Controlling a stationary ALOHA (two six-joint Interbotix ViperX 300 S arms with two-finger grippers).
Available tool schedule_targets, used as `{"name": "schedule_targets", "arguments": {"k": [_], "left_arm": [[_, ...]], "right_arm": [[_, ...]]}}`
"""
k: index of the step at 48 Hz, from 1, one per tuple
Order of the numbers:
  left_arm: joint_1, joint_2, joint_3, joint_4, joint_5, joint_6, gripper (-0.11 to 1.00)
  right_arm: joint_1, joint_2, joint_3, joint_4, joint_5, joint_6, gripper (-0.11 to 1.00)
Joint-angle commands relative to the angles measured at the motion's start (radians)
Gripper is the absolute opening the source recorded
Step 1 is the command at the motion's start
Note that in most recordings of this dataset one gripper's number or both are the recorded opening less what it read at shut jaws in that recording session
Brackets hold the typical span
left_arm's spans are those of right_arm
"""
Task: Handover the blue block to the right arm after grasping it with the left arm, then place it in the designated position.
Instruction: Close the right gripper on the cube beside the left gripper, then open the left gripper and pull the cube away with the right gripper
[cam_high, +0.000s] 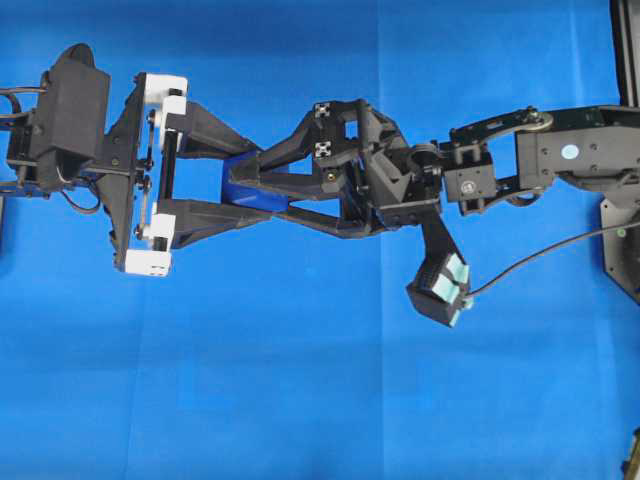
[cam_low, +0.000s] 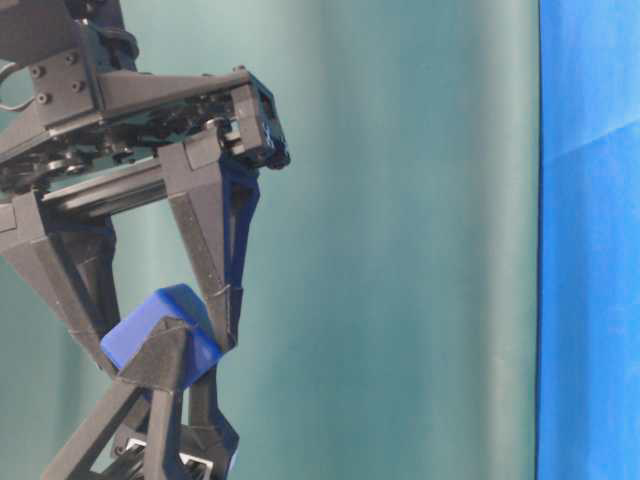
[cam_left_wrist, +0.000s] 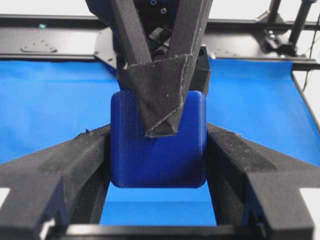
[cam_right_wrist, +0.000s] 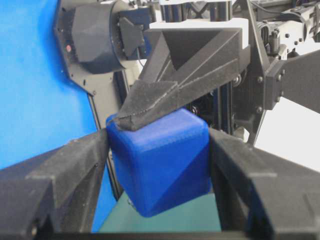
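Note:
Next, my left gripper opens and releases the block's sides (cam_left_wrist: 200, 150) before my right gripper takes the block away, since both my grippers are clamping the blue block (cam_high: 252, 188).
The blue block (cam_high: 243, 193) hangs in the air above the blue cloth, caught between both grippers at once. In the left wrist view my left gripper (cam_left_wrist: 157, 150) is shut on the blue block (cam_left_wrist: 150, 160), one finger pressed against each side. The right arm's finger (cam_left_wrist: 160, 95) lies across the block's front face. Seen from the right wrist, my right gripper (cam_right_wrist: 159, 160) is shut on the same blue block (cam_right_wrist: 160, 165), with the left arm's finger (cam_right_wrist: 165, 100) resting on its top. The two grips cross each other.
A blue cloth (cam_high: 300, 380) covers the table beneath the arms. The right wrist camera housing (cam_high: 440, 290) with its cable hangs below the right arm. A black frame (cam_high: 625, 50) stands at the right edge. A teal backdrop (cam_low: 400, 200) is behind.

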Motion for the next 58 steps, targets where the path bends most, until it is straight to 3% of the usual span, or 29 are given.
{"name": "schedule_targets", "arguments": {"k": [1, 22, 28, 32, 58], "left_arm": [[-0.003, -0.005, -0.023, 0.003, 0.002, 0.006, 0.49], [0.000, -0.005, -0.025, 0.003, 0.003, -0.003, 0.50], [0.000, -0.005, -0.025, 0.003, 0.002, -0.003, 0.81], [0.000, -0.005, -0.025, 0.003, 0.002, -0.003, 0.93], [0.006, -0.028, -0.011, 0.003, 0.008, -0.023, 0.93]], "right_arm": [[-0.003, -0.015, -0.031, 0.006, -0.003, 0.005, 0.46], [-0.003, -0.017, -0.031, 0.006, 0.005, 0.005, 0.46], [-0.003, -0.017, -0.029, 0.006, 0.012, 0.005, 0.44], [-0.003, -0.017, -0.029, 0.006, 0.015, 0.005, 0.41], [-0.003, -0.083, 0.028, 0.006, 0.037, 0.005, 0.38]]}}
